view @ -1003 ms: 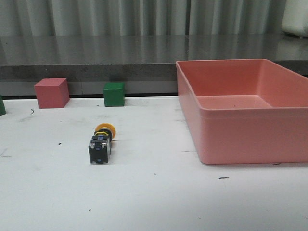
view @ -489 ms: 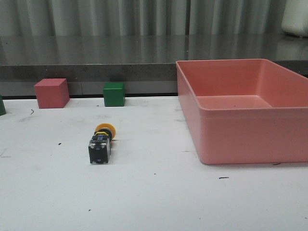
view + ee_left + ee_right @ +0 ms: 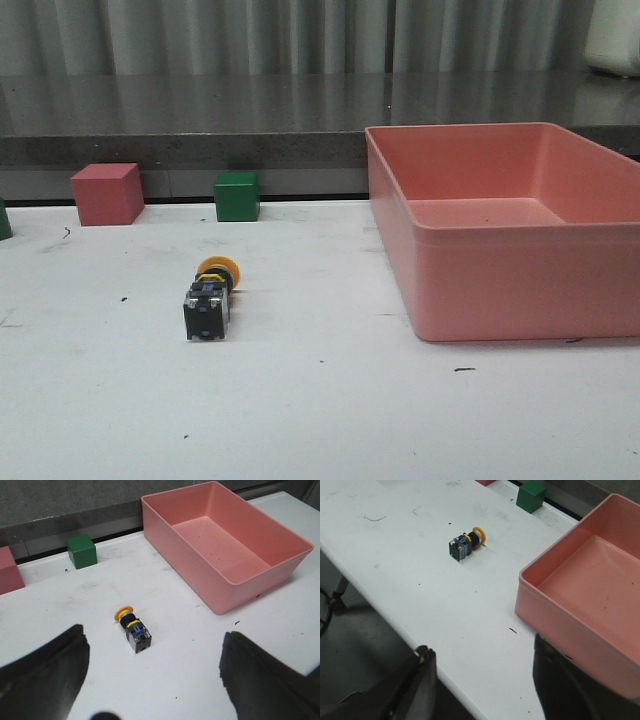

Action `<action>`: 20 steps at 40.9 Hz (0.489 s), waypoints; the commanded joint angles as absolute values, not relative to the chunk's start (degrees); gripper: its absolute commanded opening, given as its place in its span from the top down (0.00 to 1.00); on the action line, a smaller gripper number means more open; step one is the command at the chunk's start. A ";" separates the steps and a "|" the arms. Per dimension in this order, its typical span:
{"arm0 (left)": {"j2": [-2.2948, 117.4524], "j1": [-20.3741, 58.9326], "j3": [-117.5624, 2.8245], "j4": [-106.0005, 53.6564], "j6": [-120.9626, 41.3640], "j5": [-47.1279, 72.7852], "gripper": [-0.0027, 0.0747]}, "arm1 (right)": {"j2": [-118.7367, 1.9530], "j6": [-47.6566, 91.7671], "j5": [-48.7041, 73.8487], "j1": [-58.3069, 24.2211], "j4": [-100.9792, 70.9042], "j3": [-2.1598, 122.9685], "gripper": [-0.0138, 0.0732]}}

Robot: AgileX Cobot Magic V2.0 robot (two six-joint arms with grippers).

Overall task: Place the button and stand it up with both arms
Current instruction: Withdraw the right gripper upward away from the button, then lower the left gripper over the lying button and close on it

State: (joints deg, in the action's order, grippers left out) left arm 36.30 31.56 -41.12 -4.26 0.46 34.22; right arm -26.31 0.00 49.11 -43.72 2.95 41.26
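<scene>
I should use my left gripper to take the button by the yellow cap (image 3: 222,267) and stand it block down, because the button lies (image 3: 209,303) on its side far from my right gripper.
The button (image 3: 209,297) lies on its side on the white table, yellow cap toward the back, black-and-clear block toward the front. It also shows in the left wrist view (image 3: 134,630) and in the right wrist view (image 3: 465,543). My left gripper (image 3: 152,652) is open and empty, high above the table, short of the button. My right gripper (image 3: 482,652) is open and empty, high over the table's front edge, far from the button. Neither arm shows in the front view.
A large pink bin (image 3: 500,225) stands at the right. A green cube (image 3: 237,195) and a red cube (image 3: 106,193) sit at the back by the dark ledge. Another green object (image 3: 4,220) is cut off at the left edge.
</scene>
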 commanded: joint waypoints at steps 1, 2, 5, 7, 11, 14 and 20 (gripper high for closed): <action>36.58 31.96 -43.16 -5.01 0.65 29.18 0.29 | -23.91 0.43 44.16 -43.68 3.58 41.60 0.32; 36.58 31.96 -43.16 -5.01 0.65 29.18 0.29 | -23.52 0.43 44.16 -43.68 3.58 41.53 0.32; 37.13 31.96 -43.46 -5.01 0.65 29.41 0.29 | -22.87 0.43 44.30 -43.68 3.58 41.51 0.32; 38.16 31.96 -44.49 -5.01 0.65 30.67 0.29 | -22.86 0.43 44.36 -43.68 3.58 41.51 0.32; 42.32 31.96 -48.60 -5.01 1.04 36.58 0.28 | -22.86 0.43 44.36 -43.68 3.58 41.51 0.32; 46.34 31.96 -51.92 -5.01 1.13 40.68 0.27 | -22.86 0.43 44.36 -43.68 3.58 41.51 0.32; 57.38 31.96 -58.68 -5.01 1.18 46.83 0.27 | -22.86 0.43 44.36 -43.68 3.58 41.51 0.32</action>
State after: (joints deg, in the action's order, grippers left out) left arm 52.36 31.56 -54.11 -4.26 0.46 46.72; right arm -22.51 0.00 48.85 -43.72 2.95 40.23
